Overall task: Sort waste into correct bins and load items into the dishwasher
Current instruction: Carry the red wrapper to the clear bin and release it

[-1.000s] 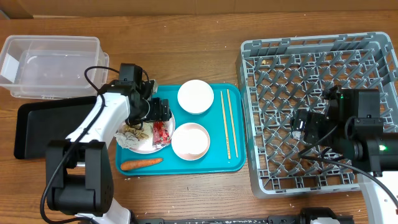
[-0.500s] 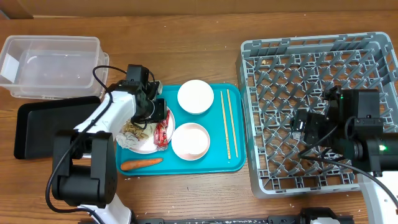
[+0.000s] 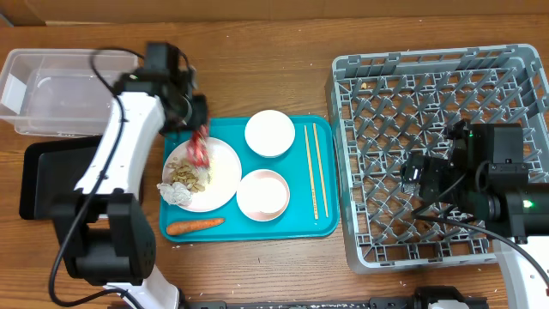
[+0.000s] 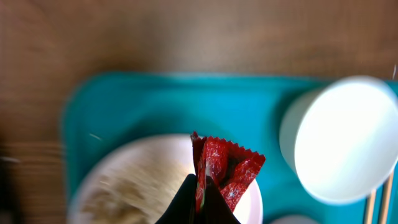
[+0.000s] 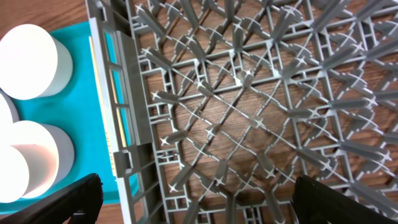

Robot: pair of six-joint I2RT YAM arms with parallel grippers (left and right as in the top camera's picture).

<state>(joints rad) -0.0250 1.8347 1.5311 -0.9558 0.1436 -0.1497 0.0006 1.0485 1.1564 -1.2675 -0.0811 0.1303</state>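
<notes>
The red wrapper (image 3: 198,150) is pinched alone, free of the food scraps, so my left gripper should keep going to the open clear plastic bin (image 3: 67,93) and let go there.
My left gripper (image 3: 196,130) is shut on a red wrapper (image 3: 200,149) and holds it above the back edge of the white plate (image 3: 221,176). In the left wrist view the wrapper (image 4: 227,167) sticks up from the pinched fingertips of my left gripper (image 4: 202,200), over the plate (image 4: 118,180) and teal tray (image 4: 155,99). The plate carries food scraps (image 3: 189,172) and a crumpled tissue (image 3: 175,194). Two white bowls (image 3: 269,133) (image 3: 262,194), chopsticks (image 3: 314,167) and a carrot (image 3: 195,226) also lie on the tray (image 3: 322,225). My right gripper (image 5: 199,205) hangs open over the grey dish rack (image 5: 249,93).
A clear plastic bin (image 3: 69,94) stands at the back left, with a black bin (image 3: 47,176) in front of it. The dish rack (image 3: 429,94) fills the right side of the table. No bare wood shows between tray and rack.
My left gripper shut on the red wrapper at the plate and lifted it up and back toward the left. The right arm has not moved.
</notes>
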